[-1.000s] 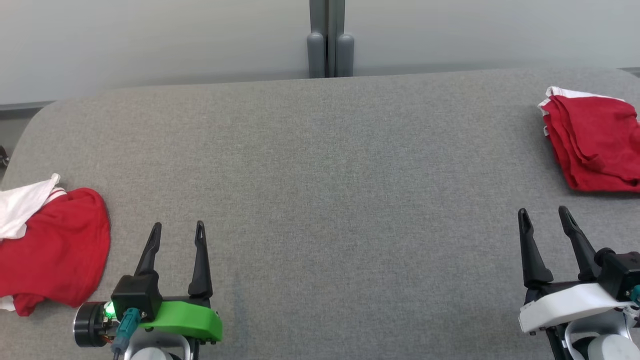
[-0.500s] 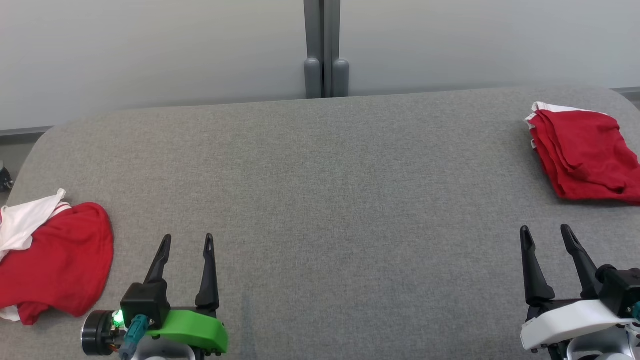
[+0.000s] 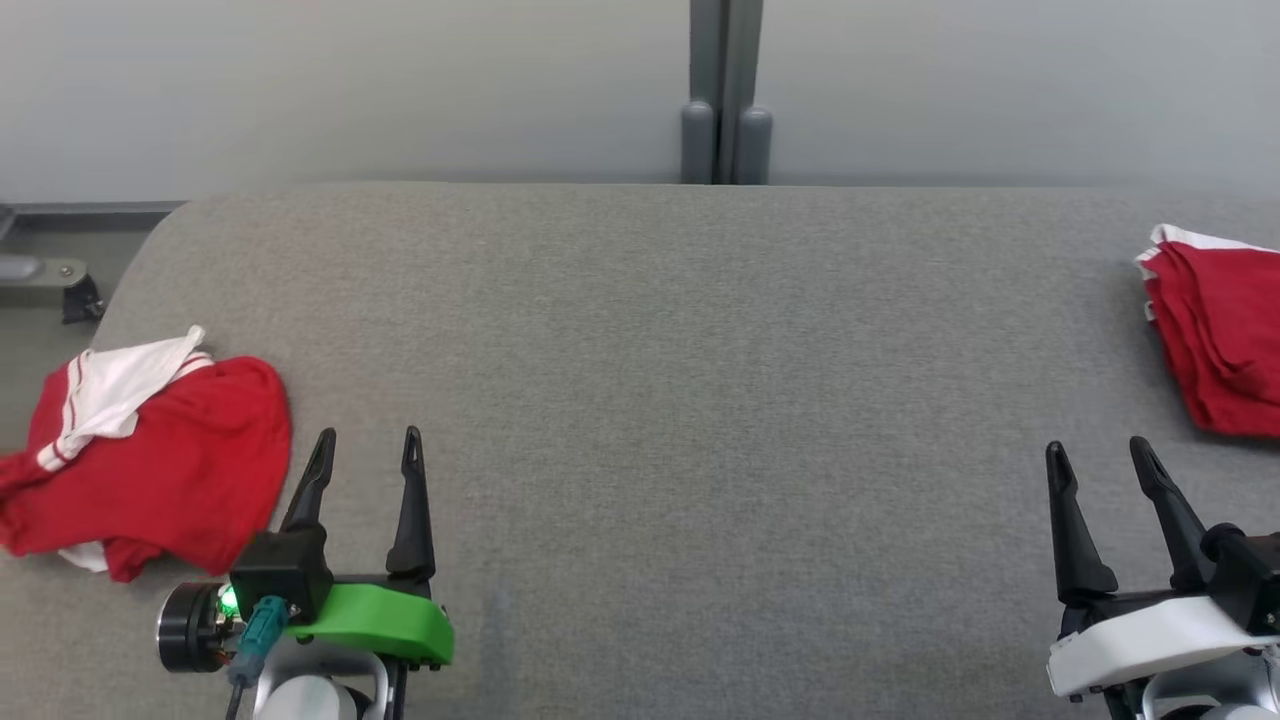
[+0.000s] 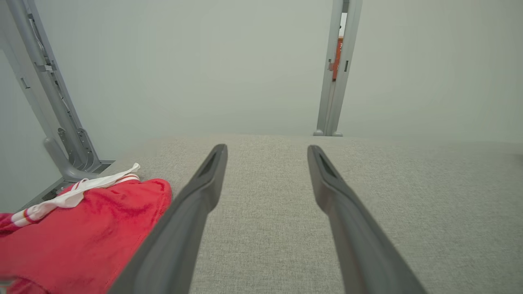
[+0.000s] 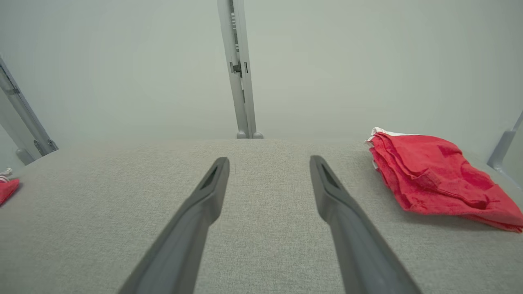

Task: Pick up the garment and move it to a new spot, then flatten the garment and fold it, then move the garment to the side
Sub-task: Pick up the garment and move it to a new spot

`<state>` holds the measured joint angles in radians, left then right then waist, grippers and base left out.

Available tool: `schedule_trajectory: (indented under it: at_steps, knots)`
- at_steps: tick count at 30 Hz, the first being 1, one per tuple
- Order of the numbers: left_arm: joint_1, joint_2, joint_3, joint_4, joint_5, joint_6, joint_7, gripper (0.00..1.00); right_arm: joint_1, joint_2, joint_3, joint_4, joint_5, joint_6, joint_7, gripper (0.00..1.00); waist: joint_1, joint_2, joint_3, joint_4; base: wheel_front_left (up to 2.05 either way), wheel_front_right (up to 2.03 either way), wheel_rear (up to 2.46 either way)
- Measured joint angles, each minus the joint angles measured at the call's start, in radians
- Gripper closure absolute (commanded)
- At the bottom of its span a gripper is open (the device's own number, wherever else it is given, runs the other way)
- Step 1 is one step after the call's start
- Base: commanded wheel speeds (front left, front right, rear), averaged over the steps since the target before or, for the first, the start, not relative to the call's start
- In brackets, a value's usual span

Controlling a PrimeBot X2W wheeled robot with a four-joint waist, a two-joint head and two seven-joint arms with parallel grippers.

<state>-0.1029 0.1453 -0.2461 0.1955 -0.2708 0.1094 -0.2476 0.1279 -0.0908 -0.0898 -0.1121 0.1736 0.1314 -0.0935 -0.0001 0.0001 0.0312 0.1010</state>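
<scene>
My gripper should expect another wide white end hidden underneath, because white cloth (image 3: 86, 556) shows from under the near edge of the crumpled red garment (image 3: 192, 468).
A crumpled red garment with a white, red-striped sleeve (image 3: 150, 460) (image 4: 81, 228) lies at the table's left end. My left gripper (image 3: 367, 448) (image 4: 266, 153) stands open just to its right, over the grey cloth, holding nothing. At the far right edge lies a folded red garment (image 3: 1215, 345) (image 5: 437, 179). Below and left of that one my right gripper (image 3: 1098, 455) (image 5: 269, 163) is open and empty.
The grey fabric table (image 3: 680, 400) has a rounded left corner and a wide bare middle. A pale wall with a grey post (image 3: 725, 95) stands behind its far edge. Grey frame legs (image 4: 61, 134) rise beyond the left end.
The head camera has turned left, so the whole scene has shifted right in the view. The left gripper now shows closer to the crumpled garment. Both grippers stay open.
</scene>
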Motion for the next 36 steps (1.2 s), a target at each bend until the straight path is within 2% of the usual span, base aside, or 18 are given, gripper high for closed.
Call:
schedule_trajectory:
  at_steps: [10,20,29,32,36]
  knots:
    - [-0.050,-0.024,0.027,0.042,-0.017,-0.022,-0.013,0.00,-0.043,-0.040,0.064,-0.066,-0.004,0.000,0.048,0.00,0.0000,0.0000,0.018,0.188,0.00,0.00,0.00]
    - [-0.057,-0.040,0.087,0.037,0.015,-0.040,-0.015,0.00,-0.071,-0.052,0.100,-0.090,-0.001,0.000,0.075,0.00,0.0000,0.0000,0.038,0.359,0.00,0.00,0.00]
    - [-0.099,-0.070,0.146,0.043,0.031,-0.049,-0.016,0.00,-0.103,-0.090,0.103,-0.150,-0.002,0.000,0.119,0.00,0.0000,0.0000,0.112,0.403,0.00,0.00,0.00]
    - [-0.157,-0.081,0.145,0.104,0.032,-0.066,-0.016,0.00,-0.130,-0.121,0.103,-0.182,-0.002,0.000,0.141,0.00,0.0001,0.0000,0.154,0.401,0.00,0.00,0.00]
    - [-0.278,-0.087,0.150,0.252,0.037,-0.079,-0.016,0.00,-0.176,-0.159,0.100,-0.222,-0.001,0.000,0.168,0.00,0.0001,0.0000,0.225,0.389,0.00,0.00,0.00]
